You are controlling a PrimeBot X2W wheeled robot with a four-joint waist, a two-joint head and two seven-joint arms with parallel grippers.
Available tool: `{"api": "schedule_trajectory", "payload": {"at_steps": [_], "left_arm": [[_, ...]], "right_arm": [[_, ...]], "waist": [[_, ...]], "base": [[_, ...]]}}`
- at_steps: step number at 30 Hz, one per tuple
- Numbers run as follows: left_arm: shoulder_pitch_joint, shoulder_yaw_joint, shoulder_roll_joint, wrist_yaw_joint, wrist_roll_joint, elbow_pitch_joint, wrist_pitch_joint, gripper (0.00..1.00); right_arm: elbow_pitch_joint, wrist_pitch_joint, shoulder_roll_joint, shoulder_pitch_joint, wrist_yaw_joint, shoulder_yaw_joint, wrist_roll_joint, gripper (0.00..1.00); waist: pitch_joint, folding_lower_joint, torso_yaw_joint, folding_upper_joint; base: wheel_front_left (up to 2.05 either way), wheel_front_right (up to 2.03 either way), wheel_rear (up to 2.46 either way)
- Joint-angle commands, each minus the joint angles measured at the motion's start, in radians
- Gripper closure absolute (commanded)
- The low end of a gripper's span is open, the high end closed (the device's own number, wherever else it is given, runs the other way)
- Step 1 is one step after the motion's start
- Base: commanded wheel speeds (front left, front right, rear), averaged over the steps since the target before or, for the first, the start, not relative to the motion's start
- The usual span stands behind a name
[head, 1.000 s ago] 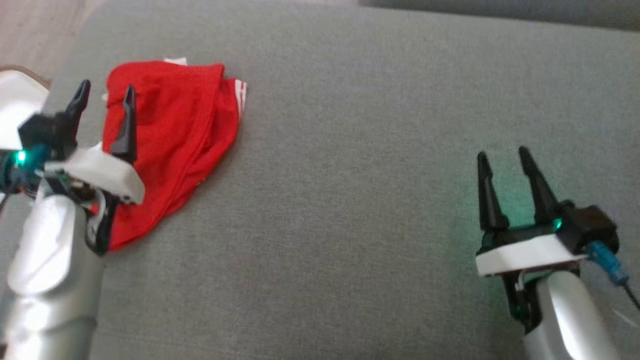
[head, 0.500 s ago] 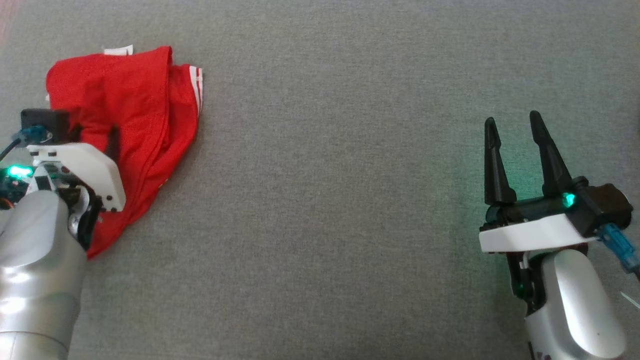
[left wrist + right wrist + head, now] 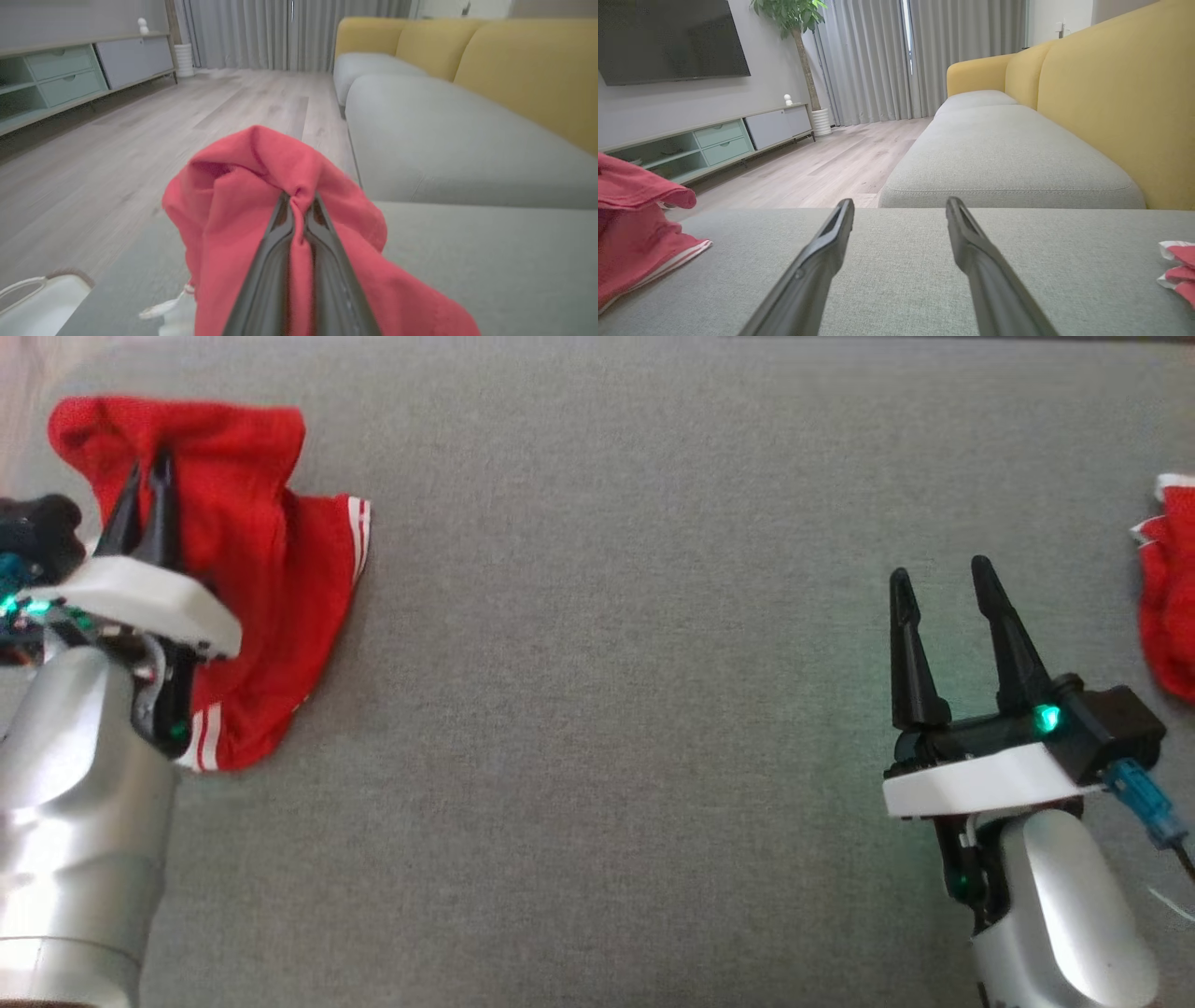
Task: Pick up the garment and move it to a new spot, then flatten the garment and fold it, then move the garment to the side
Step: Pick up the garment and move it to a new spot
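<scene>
I can see white stripes [image 3: 358,536] along the edge of the bunched red cloth, so the garment [image 3: 300,566] will open out and show hidden white sleeves when I pull it.
The garment [image 3: 252,569] is red with white stripes and sits at the far left of the grey cushion [image 3: 607,663]. My left gripper [image 3: 154,476] is shut on a pinched fold of it, and the upper part is lifted while the lower part lies on the cushion. In the left wrist view the two fingers press together on the red cloth [image 3: 280,186] near their tips. The garment's hem [image 3: 640,242] also shows at the left of the right wrist view. My right gripper [image 3: 941,577] hovers open at the right, empty, well apart from the garment.
A second red and white cloth [image 3: 1167,607] lies at the cushion's right edge. A white container [image 3: 37,303] stands off the cushion's left side. Yellow backrests [image 3: 1111,107] rise behind the cushions. Wooden floor [image 3: 117,149] and a low cabinet [image 3: 70,74] lie beyond the cushion's left end.
My left gripper went down onto the garment, shut on a fold and raised it. The head camera shifted, bringing the second cloth into view. The right gripper stayed open.
</scene>
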Motion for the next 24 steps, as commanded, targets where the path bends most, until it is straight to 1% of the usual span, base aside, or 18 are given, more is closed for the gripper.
{"api": "schedule_trajectory", "payload": {"at_steps": [1,4,6,9,10,14,19,20,24], "left_arm": [[-0.053,0.024,0.032,0.002,-0.020,-0.067,-0.040,1.00],[-0.044,0.033,0.007,0.002,-0.057,-0.143,-0.081,1.00],[-0.032,0.031,-0.022,0.002,-0.075,-0.201,-0.085,1.00],[-0.008,0.011,-0.070,0.013,-0.087,-0.298,-0.068,1.00],[0.011,-0.008,-0.100,0.026,-0.093,-0.358,-0.043,1.00],[0.044,-0.060,-0.148,0.059,-0.079,-0.455,0.010,1.00],[0.073,-0.123,-0.210,0.109,-0.054,-0.498,0.040,1.00],[0.073,-0.123,-0.210,0.109,-0.054,-0.498,0.040,1.00],[0.088,-0.199,-0.253,0.120,-0.062,-0.494,0.040,1.00]], "right_arm": [[-0.026,-0.011,-0.001,-0.009,0.007,0.026,0.012,0.00],[-0.020,-0.011,-0.001,0.000,0.007,0.030,0.027,0.00],[-0.018,-0.011,-0.001,0.007,0.007,0.031,0.036,0.00],[-0.017,-0.011,-0.001,0.015,0.007,0.037,0.047,0.00],[-0.017,-0.011,-0.001,0.017,0.007,0.043,0.053,0.00],[-0.022,-0.011,-0.001,0.011,0.007,0.056,0.066,0.00],[-0.032,-0.011,-0.001,-0.011,0.007,0.071,0.086,0.00],[-0.032,-0.011,-0.001,-0.011,0.007,0.071,0.086,0.00],[-0.040,-0.011,-0.001,-0.025,0.007,0.071,0.103,0.00]], "waist": [[-0.028,0.0000,-0.014,0.0000],[-0.059,0.0000,-0.030,0.0000],[-0.075,0.0000,-0.039,0.0000],[-0.088,0.0000,-0.054,0.0000],[-0.092,0.0000,-0.066,0.0000],[-0.083,0.0000,-0.102,0.0000],[-0.057,0.0000,-0.171,0.0000],[-0.057,0.0000,-0.171,0.0000],[-0.038,0.0000,-0.229,0.0000]], "base": [[0.00,0.00,0.00],[0.00,0.00,0.00],[0.00,0.00,0.00],[0.00,0.00,0.00],[0.00,0.00,0.00],[0.00,0.00,0.00],[0.00,0.00,0.00],[0.00,0.00,0.00],[0.00,0.00,0.00]]}}
